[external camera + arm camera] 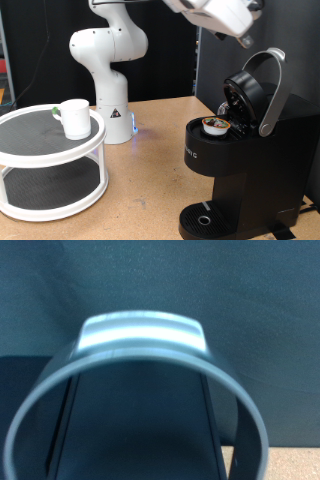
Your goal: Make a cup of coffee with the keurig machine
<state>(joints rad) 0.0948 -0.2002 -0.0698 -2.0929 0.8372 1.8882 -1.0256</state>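
Observation:
The pod sits in the open pod holder [216, 126] and the machine's raised handle is free above, so the robot's gripper should keep going over the handle's top [268, 54] and close there.
The keurig machine [240, 165] stands at the exterior view's right, black, with its lid raised and the silver-grey handle [272, 95] tilted up and back. A small pod with a printed lid [215, 126] sits in the open pod holder. The white cup [74, 117] stands on the top tier of a round white stand [50, 150] at the exterior view's left. The robot's hand [222, 18] is at the exterior view's top, just above the handle; its fingers are hidden. The wrist view shows the curved handle [140, 338] close up and no fingers.
The white arm base [108, 75] stands behind the stand on the wooden table [140, 190]. The machine's drip tray [204, 219] is bare. A black curtain hangs behind.

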